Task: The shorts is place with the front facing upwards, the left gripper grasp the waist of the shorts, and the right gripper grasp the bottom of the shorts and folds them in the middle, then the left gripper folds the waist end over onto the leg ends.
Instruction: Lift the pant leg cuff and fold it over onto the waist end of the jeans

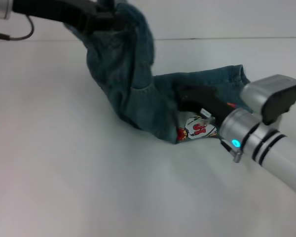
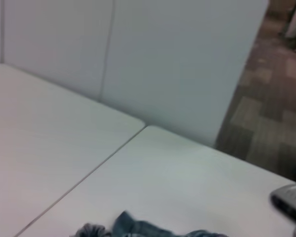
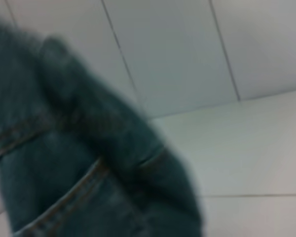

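The leg ends (image 1: pixel 214 80) are under my right gripper, and the raised waist must land there. Next, my right gripper backs clear (image 1: pixel 269 55) before my left gripper folds the waist over.
The blue-green denim shorts (image 1: pixel 133 84) lie partly on the white table, with one end lifted high at the back left. My left gripper (image 1: pixel 108 19) is shut on that raised end; in the right wrist view denim with orange stitching (image 3: pixel 64 163) hangs close. At the lower right of the head view, on the arm with the blue light, my right gripper (image 1: pixel 185 96) lies low and shut on the other end of the shorts. The cartoon patch (image 1: pixel 197 127) peeks out beneath it. A ruffled denim edge (image 2: pixel 138 229) shows in the left wrist view.
The white table (image 1: pixel 64 173) stretches wide in front and to the left of the shorts, with a seam line (image 2: pixel 84 177) across it. White wall panels (image 3: pixel 177 49) stand behind. Patterned floor (image 2: pixel 266 98) lies beyond the table's far side.
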Robot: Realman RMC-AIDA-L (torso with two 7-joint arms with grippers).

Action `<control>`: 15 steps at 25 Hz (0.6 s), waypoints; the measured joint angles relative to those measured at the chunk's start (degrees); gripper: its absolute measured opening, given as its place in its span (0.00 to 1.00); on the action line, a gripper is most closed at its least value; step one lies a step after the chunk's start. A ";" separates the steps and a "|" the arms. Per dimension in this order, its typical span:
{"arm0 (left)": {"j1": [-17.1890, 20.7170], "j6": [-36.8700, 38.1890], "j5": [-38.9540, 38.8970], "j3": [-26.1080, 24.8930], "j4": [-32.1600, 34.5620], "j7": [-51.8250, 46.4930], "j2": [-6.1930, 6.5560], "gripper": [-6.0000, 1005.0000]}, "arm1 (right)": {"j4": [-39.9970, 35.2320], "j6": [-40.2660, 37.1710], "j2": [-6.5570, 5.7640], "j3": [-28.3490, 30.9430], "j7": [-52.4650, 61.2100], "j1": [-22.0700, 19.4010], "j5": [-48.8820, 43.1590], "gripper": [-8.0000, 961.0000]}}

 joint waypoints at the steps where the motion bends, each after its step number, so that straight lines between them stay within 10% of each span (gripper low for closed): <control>1: -0.49 0.02 -0.41 0.28 -0.44 -0.01 -0.14 0.06 | 0.59 0.70 0.02 0.42 -0.16 0.71 -0.47 0.02; 15: -3.41 -0.61 -1.17 2.82 -2.36 0.21 -2.09 0.06 | 8.06 9.19 0.04 14.30 -0.08 6.84 -27.28 0.02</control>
